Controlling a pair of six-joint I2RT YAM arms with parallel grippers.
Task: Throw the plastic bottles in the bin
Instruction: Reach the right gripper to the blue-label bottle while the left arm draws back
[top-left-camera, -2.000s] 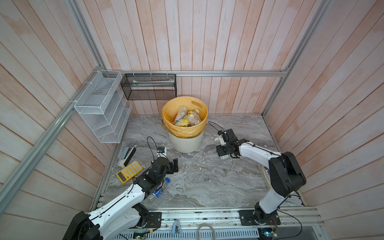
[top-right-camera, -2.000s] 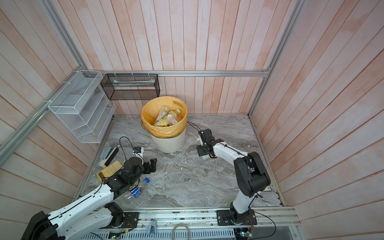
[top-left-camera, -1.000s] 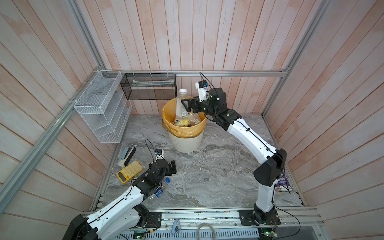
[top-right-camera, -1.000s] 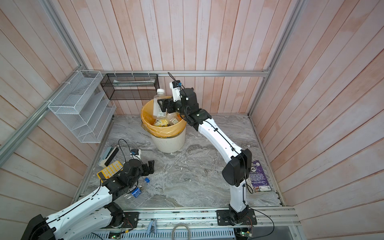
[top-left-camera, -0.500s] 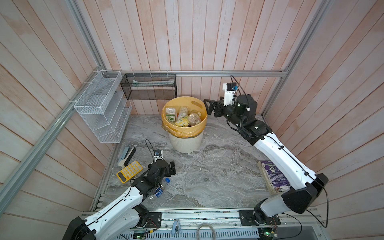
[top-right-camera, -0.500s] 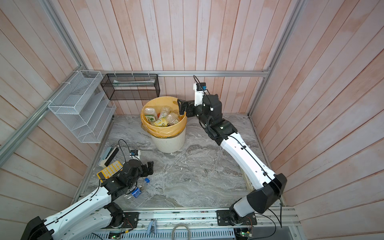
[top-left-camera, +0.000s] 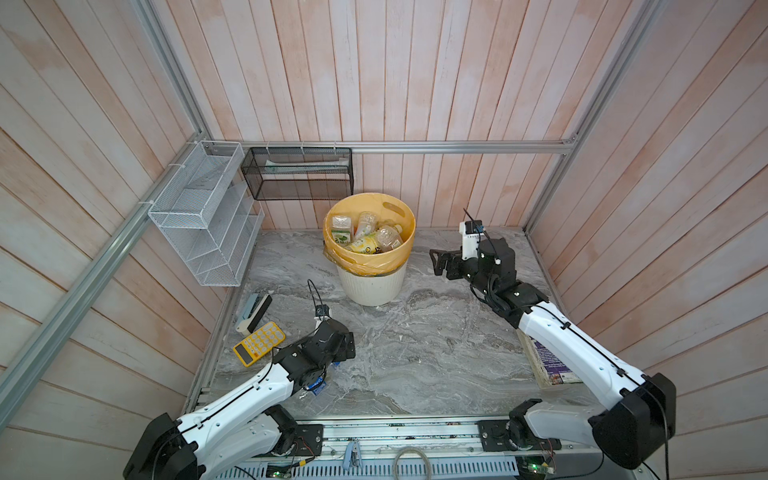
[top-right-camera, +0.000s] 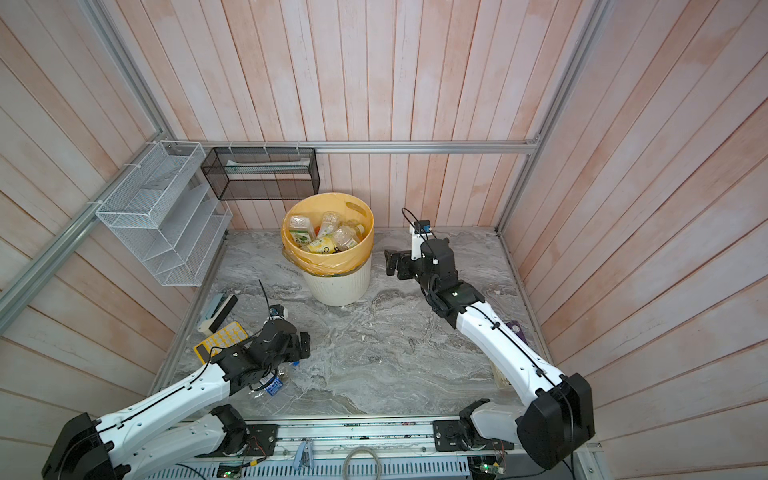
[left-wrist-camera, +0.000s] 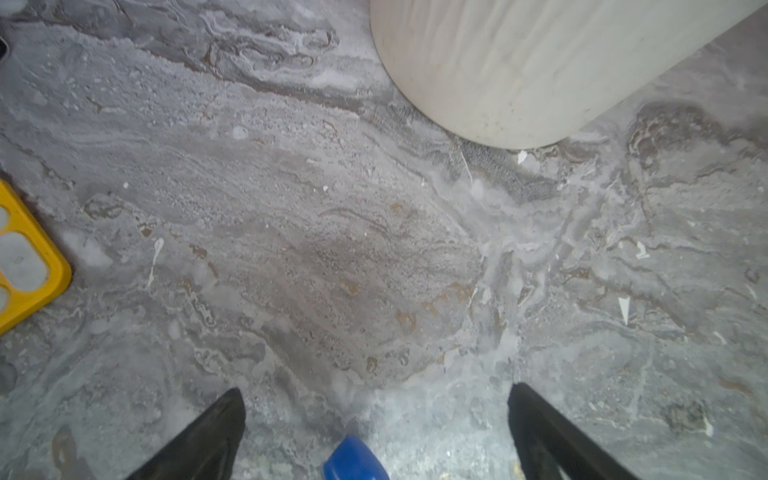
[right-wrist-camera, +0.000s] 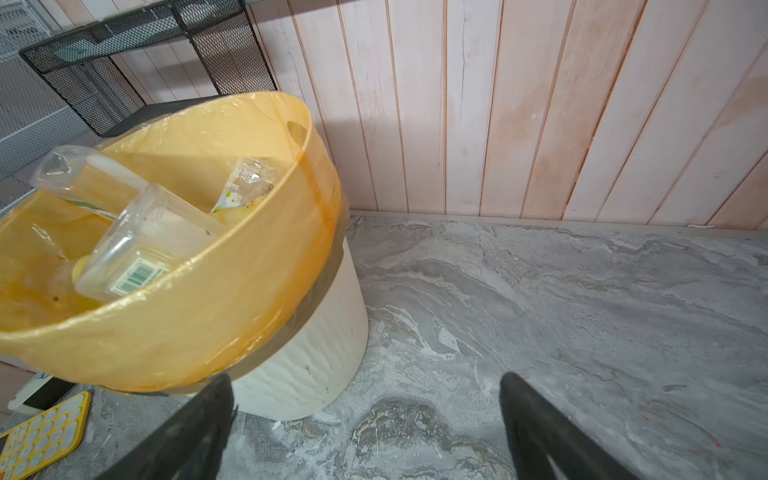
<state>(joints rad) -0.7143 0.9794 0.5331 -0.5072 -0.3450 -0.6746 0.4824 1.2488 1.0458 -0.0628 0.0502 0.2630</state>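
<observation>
My left gripper should move out of the way because the clear bottle is tucked under my left gripper's wrist (top-left-camera: 316, 386). My right gripper should pick up the bottle (top-right-camera: 273, 386).
The bin (top-left-camera: 371, 287), cream-white with a yellow-orange liner, stands at the back middle in both top views. Several plastic bottles (top-left-camera: 365, 240) lie in it, also seen in the right wrist view as clear bottles (right-wrist-camera: 141, 249). One more clear bottle with a blue label (top-left-camera: 319, 384) lies near the front left, mostly under my left arm. Its blue cap (left-wrist-camera: 353, 459) shows between the fingers of my left gripper (left-wrist-camera: 374, 390), which is open just above the floor. My right gripper (top-left-camera: 438, 264) is open and empty, right of the bin (right-wrist-camera: 307, 365).
A yellow calculator (top-left-camera: 258, 343) and a grey-black device (top-left-camera: 253, 311) lie at the left edge. A purple-covered book (top-left-camera: 548, 361) lies at the right edge under my right arm. A white wire rack (top-left-camera: 208, 216) and a black mesh rack (top-left-camera: 297, 174) hang on the walls.
My right gripper let a bottle fall into the bin, then drew back to the right and came down beside it. My left gripper has hardly moved.
</observation>
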